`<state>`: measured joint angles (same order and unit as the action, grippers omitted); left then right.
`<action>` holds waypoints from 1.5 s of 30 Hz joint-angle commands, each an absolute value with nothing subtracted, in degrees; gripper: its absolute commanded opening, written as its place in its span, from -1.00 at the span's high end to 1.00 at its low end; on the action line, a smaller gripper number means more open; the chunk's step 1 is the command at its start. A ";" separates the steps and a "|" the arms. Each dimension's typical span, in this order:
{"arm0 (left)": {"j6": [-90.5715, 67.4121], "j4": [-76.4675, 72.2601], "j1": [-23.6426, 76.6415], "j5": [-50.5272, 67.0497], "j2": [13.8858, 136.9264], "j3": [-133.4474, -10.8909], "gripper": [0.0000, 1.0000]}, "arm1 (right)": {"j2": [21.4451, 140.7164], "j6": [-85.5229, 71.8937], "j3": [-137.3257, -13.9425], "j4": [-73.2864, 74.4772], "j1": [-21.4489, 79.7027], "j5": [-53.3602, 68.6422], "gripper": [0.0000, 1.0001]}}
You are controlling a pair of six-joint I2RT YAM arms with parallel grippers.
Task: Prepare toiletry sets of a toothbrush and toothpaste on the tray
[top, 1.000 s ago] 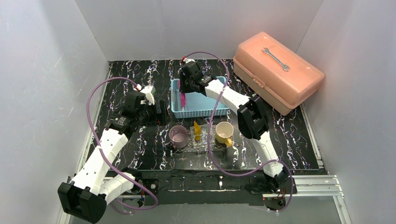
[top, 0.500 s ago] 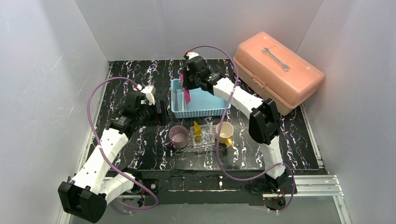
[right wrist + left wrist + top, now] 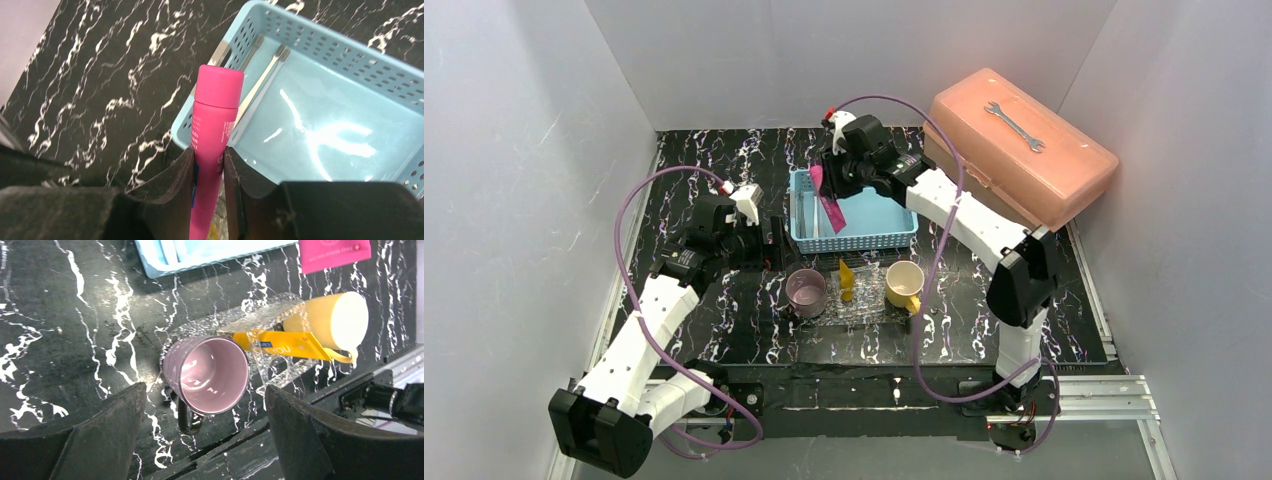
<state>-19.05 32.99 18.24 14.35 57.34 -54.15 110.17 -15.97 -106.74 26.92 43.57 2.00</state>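
Observation:
The pink-magenta tube's cap (image 3: pixel 218 86) pokes out free of my right gripper, so my left gripper, already open, should keep going toward that cap end (image 3: pixel 815 173), then close on the cap.
My right gripper (image 3: pixel 832 180) (image 3: pixel 209 155) is shut on the pink-magenta toothpaste tube (image 3: pixel 830 206) (image 3: pixel 215 110), which hangs tilted above the left part of the light-blue basket (image 3: pixel 864 242) (image 3: pixel 320 47). Thin pale toothbrushes (image 3: pixel 257 90) lie along the basket's left wall. The clear glittery tray (image 3: pixel 869 310) (image 3: pixel 260 320) sits in front of the basket, and the yellow tube (image 3: pixel 846 280) (image 3: pixel 285 344) rests on it. My left gripper (image 3: pixel 769 243) (image 3: pixel 204 387) hovers open, left of the tray, with nothing between its fingers.
A purple cup (image 3: pixel 806 292) (image 3: pixel 207 374) stands at the tray's left end and a yellow cup (image 3: pixel 905 283) (image 3: pixel 340 320) at its right end. A salmon toolbox (image 3: pixel 1019 150) with a wrench (image 3: pixel 1014 125) on its lid fills the back right.
My right gripper has lifted the pink tube up out of the basket and drifted slightly right. The left arm has stayed in place.

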 commanded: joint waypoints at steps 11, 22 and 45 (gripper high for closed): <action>-19.25 26.76 20.86 35.56 58.07 -53.35 -0.76 | 90.44 -9.38 -89.76 27.61 43.39 16.84 0.97; -25.65 20.29 21.18 50.76 57.36 -54.23 -0.76 | 78.63 -7.50 -80.50 25.54 43.42 30.69 0.97; -42.62 3.26 22.39 67.79 57.14 -54.11 -0.71 | 71.45 -3.97 -74.38 24.41 45.95 46.78 0.97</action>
